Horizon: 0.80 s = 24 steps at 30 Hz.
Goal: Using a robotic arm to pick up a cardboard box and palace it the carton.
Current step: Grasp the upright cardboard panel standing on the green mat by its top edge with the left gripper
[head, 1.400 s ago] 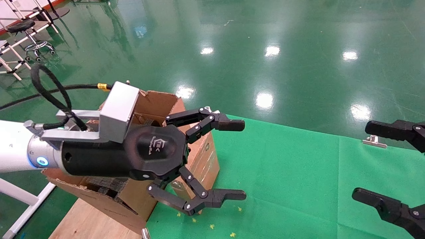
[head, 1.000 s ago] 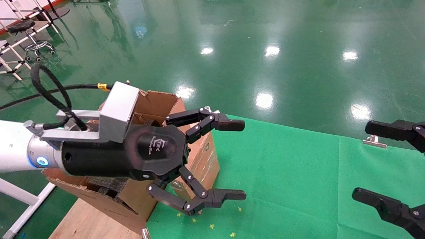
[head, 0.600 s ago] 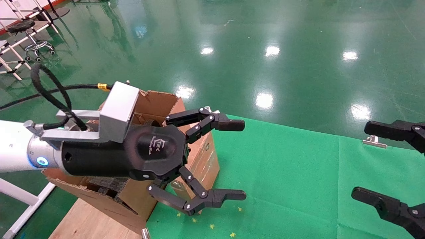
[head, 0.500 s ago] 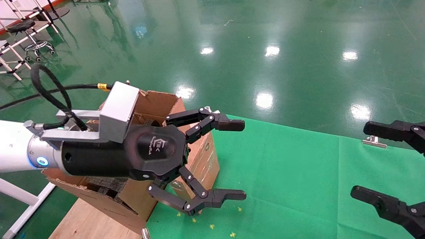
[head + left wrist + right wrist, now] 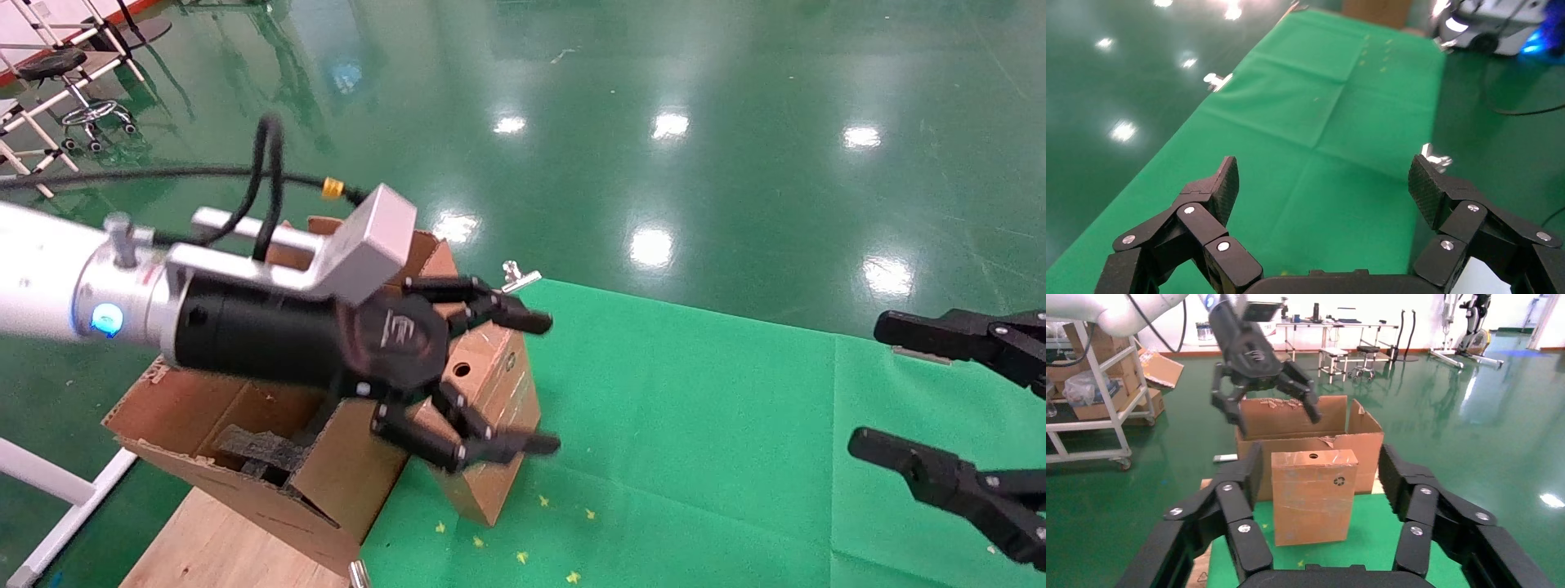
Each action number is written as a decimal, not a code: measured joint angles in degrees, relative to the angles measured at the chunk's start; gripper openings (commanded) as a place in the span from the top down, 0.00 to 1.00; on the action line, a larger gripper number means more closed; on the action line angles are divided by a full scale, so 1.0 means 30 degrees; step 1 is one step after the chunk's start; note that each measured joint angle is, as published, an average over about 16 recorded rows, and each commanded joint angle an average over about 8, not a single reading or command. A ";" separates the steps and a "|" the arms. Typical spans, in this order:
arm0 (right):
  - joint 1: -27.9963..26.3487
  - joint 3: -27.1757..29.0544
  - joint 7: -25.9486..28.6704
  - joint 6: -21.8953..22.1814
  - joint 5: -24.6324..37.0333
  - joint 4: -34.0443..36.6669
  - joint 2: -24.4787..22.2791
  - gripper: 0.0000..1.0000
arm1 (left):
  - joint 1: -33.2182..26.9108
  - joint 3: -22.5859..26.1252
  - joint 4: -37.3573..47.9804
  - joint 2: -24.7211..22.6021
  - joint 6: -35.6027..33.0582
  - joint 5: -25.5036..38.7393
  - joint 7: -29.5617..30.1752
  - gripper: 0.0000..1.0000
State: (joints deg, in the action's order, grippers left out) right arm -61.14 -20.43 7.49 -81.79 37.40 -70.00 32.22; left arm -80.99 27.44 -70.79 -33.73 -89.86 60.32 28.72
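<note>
My left gripper still needs to grasp the small cardboard box [image 5: 498, 394] before lowering it into the open carton. Dark foam [image 5: 261, 447] lies deep inside the carton, so the box will sink upright below the carton's rim.
The small cardboard box [image 5: 516, 384] stands upright on the green cloth, a little apart from the carton's side, with a round hole in its top. The large torn carton [image 5: 188, 400] sits at the left with dark foam [image 5: 253, 447] inside. My left gripper [image 5: 543, 384], on the white arm with the blue ring, is open and empty, hovering above the box and carton. In the right wrist view the box [image 5: 1313, 496] stands before the carton [image 5: 1303, 425], with the left gripper [image 5: 1275, 419] above them. My right gripper [image 5: 873, 385] is open and empty, well to the right, facing the box.
The green cloth [image 5: 695, 425] covers the table, held by metal clips [image 5: 520, 278]. A wooden board [image 5: 212, 547] lies under the carton. A stool and racks [image 5: 82, 106] stand far left on the glossy floor. The left wrist view shows the cloth [image 5: 1321, 122] and the floor.
My left arm has swung toward the back, tipping its gripper down, so more of the small box now shows. My right gripper has crept slightly left.
</note>
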 measured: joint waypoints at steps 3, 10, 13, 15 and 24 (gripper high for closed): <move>0.0000 0.0000 0.0000 0.0000 0.0000 0.0000 0.0000 1.00 | -0.1056 0.0850 0.0224 -0.0078 -0.0126 0.0983 0.0856 0.00; 0.0000 0.0000 0.0000 0.0000 0.0000 0.0000 0.0000 1.00 | -0.2571 0.2577 0.0839 0.0064 -0.0188 0.2500 0.2010 0.00; 0.0001 0.0000 0.0000 0.0001 -0.0001 0.0001 -0.0001 1.00 | -0.2943 0.3167 0.1083 0.0243 -0.0184 0.2939 0.2225 0.00; 0.0001 0.0000 0.0000 0.0002 -0.0002 0.0001 -0.0001 1.00 | -0.3094 0.3453 0.1202 0.0350 -0.0182 0.3129 0.2299 0.00; 0.0004 0.0000 0.0000 0.0005 -0.0005 0.0005 -0.0003 1.00 | -0.3597 0.4413 0.1563 0.0520 -0.0102 0.3877 0.2945 0.00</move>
State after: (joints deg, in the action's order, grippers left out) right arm -61.13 -20.43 7.49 -81.77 37.39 -69.98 32.21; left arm -91.78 40.68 -66.10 -32.17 -90.17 71.96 37.55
